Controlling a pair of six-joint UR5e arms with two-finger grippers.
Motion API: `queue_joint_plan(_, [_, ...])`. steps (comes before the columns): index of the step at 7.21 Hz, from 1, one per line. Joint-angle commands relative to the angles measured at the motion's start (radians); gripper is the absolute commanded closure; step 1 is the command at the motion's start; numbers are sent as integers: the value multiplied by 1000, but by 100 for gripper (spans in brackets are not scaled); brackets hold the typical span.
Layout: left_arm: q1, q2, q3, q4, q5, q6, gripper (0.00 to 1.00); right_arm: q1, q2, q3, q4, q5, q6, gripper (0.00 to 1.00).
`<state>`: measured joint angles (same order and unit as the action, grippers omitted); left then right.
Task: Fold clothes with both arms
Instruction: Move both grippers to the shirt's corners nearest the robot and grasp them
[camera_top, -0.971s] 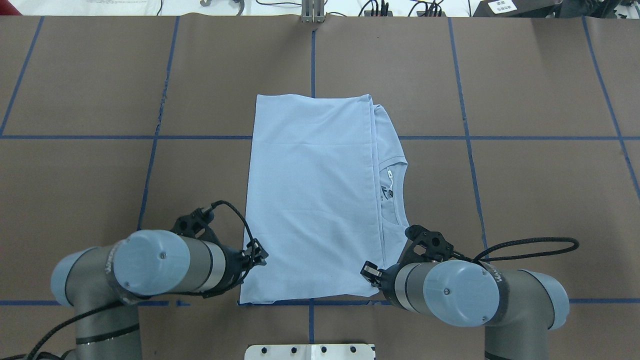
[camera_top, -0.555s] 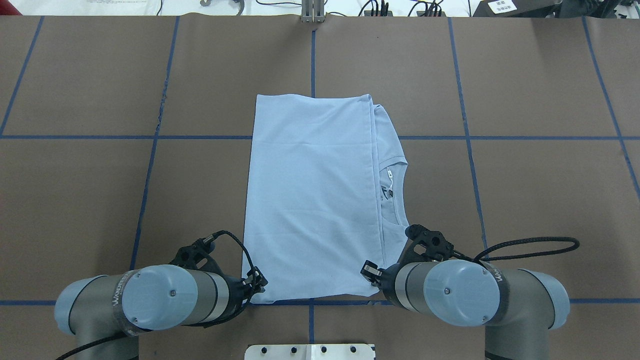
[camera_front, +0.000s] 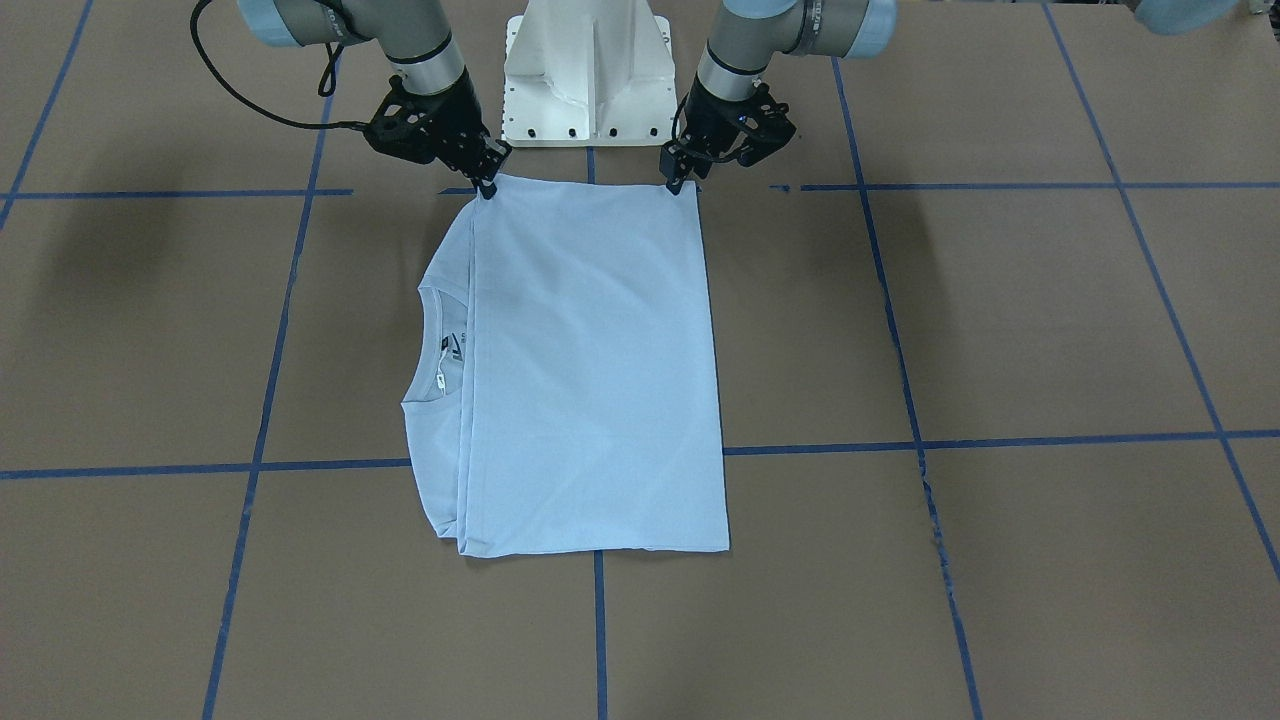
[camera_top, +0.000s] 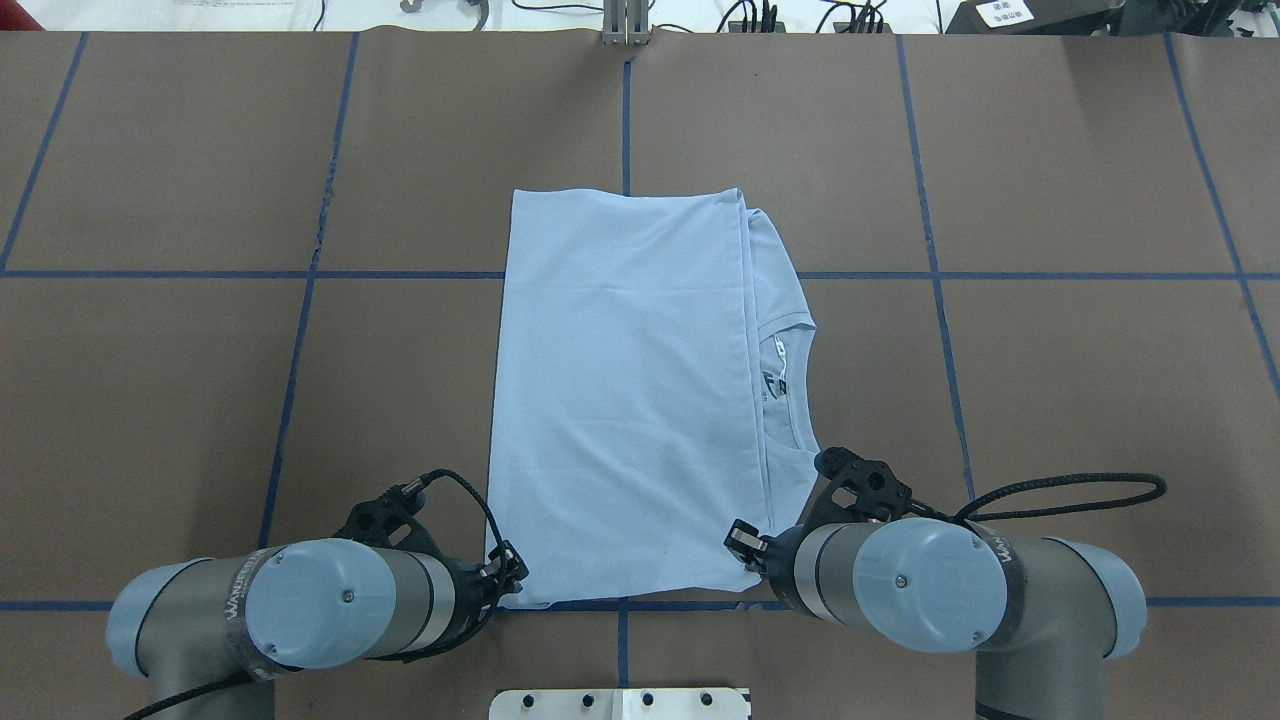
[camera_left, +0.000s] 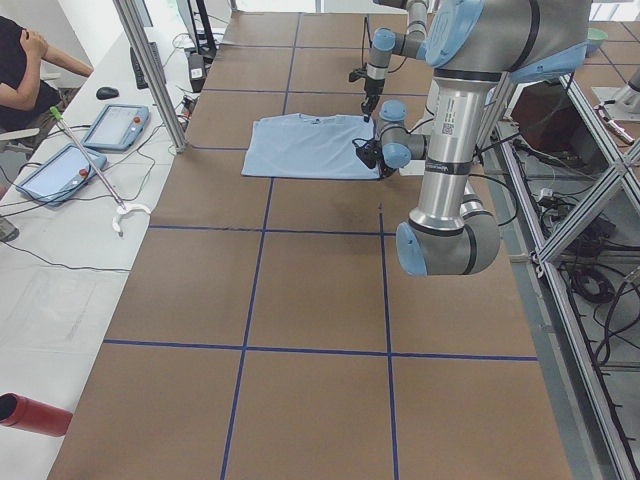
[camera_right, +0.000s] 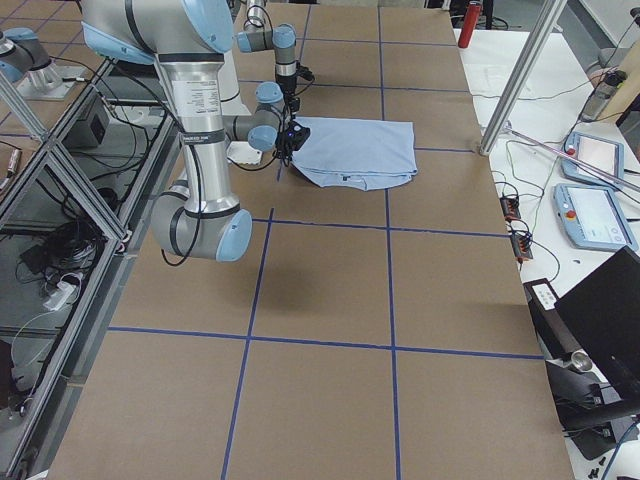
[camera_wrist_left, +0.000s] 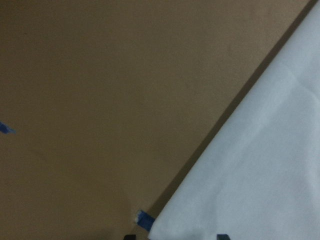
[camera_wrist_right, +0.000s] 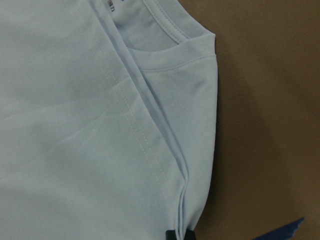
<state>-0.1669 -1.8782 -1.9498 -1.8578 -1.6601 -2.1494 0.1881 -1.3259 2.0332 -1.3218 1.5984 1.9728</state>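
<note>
The collar (camera_front: 445, 346) sits halfway along the light blue T-shirt (camera_front: 588, 372), so the T-shirt should bend across its collar and hide the label when I fold its near edge over.
The light blue T-shirt (camera_top: 625, 400) lies flat mid-table, folded lengthwise, its collar and dark label (camera_top: 785, 385) showing at the right side. My left gripper (camera_top: 508, 582) is low at the shirt's near left corner. In the left wrist view its fingertips (camera_wrist_left: 222, 236) stand apart, with the shirt corner (camera_wrist_left: 260, 175) between them, so it is open. My right gripper (camera_top: 748, 558) is at the near right corner. In the right wrist view (camera_wrist_right: 181, 235) it is shut on the folded edge of the shirt (camera_wrist_right: 100, 125). In the front-facing view both grippers (camera_front: 680, 180) (camera_front: 488, 186) touch the shirt's (camera_front: 590, 370) corners.
The white pedestal base (camera_front: 585, 70) stands right behind the shirt's near edge. Blue tape lines (camera_top: 935, 275) cross the brown table. A seated person (camera_left: 25, 60) and tablets (camera_left: 115, 125) are on a side bench beyond the far edge.
My left arm has pulled back toward the robot, bringing its gripper down to the shirt's near left corner. The right arm and the shirt have hardly moved.
</note>
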Motion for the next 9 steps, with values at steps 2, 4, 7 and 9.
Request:
queue_joint_plan(2, [12,2,12,0,8,-3,51,-1,-1,2,-1,0,0,100])
queue_joint_plan(4, [15,1,11,0,8,-4,90,-1,-1,2,-1,0,0,100])
queue_joint_plan(7, [10,1,-33,0,8,-18,100,-2,-12,2,-1,0,0,100])
queue_joint_plan(9, [16,19,-149,31,17,-50,100,-4,-13,7,-1,0,1,100])
